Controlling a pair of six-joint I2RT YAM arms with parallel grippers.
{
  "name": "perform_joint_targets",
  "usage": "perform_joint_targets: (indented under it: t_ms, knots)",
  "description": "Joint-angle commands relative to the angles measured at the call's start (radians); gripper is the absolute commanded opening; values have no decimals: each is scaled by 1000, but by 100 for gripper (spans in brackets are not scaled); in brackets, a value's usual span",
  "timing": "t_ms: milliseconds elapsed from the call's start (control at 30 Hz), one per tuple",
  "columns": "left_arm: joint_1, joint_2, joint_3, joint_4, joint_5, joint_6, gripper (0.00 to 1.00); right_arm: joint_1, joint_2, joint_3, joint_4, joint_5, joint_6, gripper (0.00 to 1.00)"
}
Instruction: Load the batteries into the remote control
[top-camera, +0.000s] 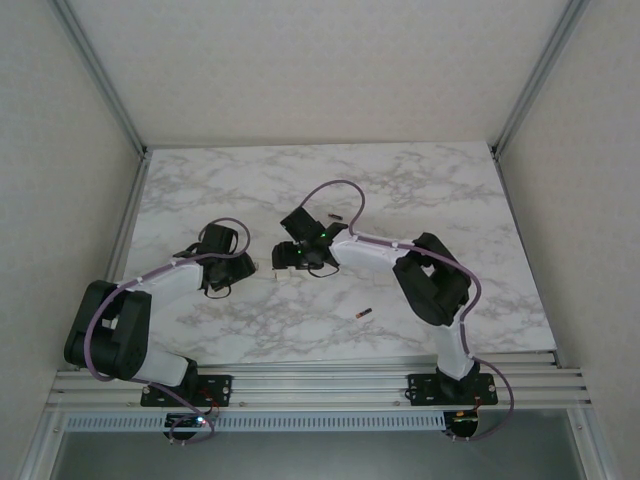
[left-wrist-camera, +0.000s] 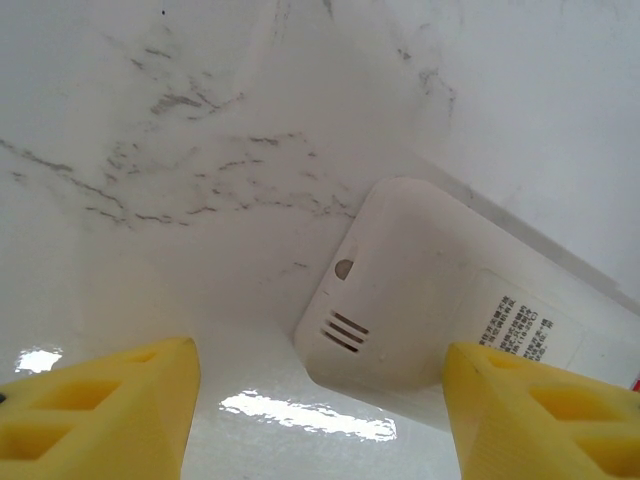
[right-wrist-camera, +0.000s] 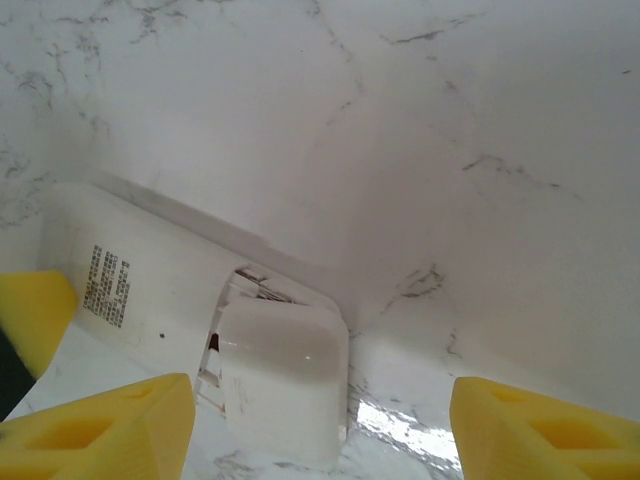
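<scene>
The white battery cover is crooked over the compartment (right-wrist-camera: 212, 350). Next, my right gripper grips the cover (right-wrist-camera: 283, 375), lifts it and turns it to line up squarely with the remote.
The white remote (left-wrist-camera: 430, 300) lies back-up on the marble table, its rounded end with three slots between my left gripper's yellow fingers (left-wrist-camera: 110, 410). My left gripper (left-wrist-camera: 320, 405) is open around that end without touching it. At the remote's other end, a loose white battery cover (right-wrist-camera: 285, 375) sits askew over the open compartment (right-wrist-camera: 255, 285). My right gripper (right-wrist-camera: 320, 425) is open above the cover. One battery (top-camera: 363, 315) lies on the table near the front, and another battery (top-camera: 335, 216) lies behind the right gripper (top-camera: 292, 256). The left gripper (top-camera: 240, 266) faces it.
The marble table (top-camera: 440, 200) has bare surface at the back and right. Walls and metal frame posts (top-camera: 100, 80) enclose it. A finger of the left gripper (right-wrist-camera: 25, 320) shows at the left edge of the right wrist view.
</scene>
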Motion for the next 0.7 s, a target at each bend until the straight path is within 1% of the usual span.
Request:
perform_joint_targets:
  t_ms: [0, 333, 467, 533, 667]
  knots:
    - [-9, 2, 2, -1, -23, -1, 65, 11, 31, 38, -29, -20, 20, 67]
    - [-8, 10, 2, 5, -16, -1, 65, 14, 92, 101, -39, -60, 33, 63]
    - [-9, 7, 2, 5, -16, -1, 65, 19, 115, 117, -66, -32, 28, 61]
    - [-9, 5, 1, 6, -19, -1, 65, 19, 120, 120, -71, -31, 29, 59]
    - [-9, 9, 1, 6, -22, 2, 65, 20, 133, 134, -82, -40, 36, 51]
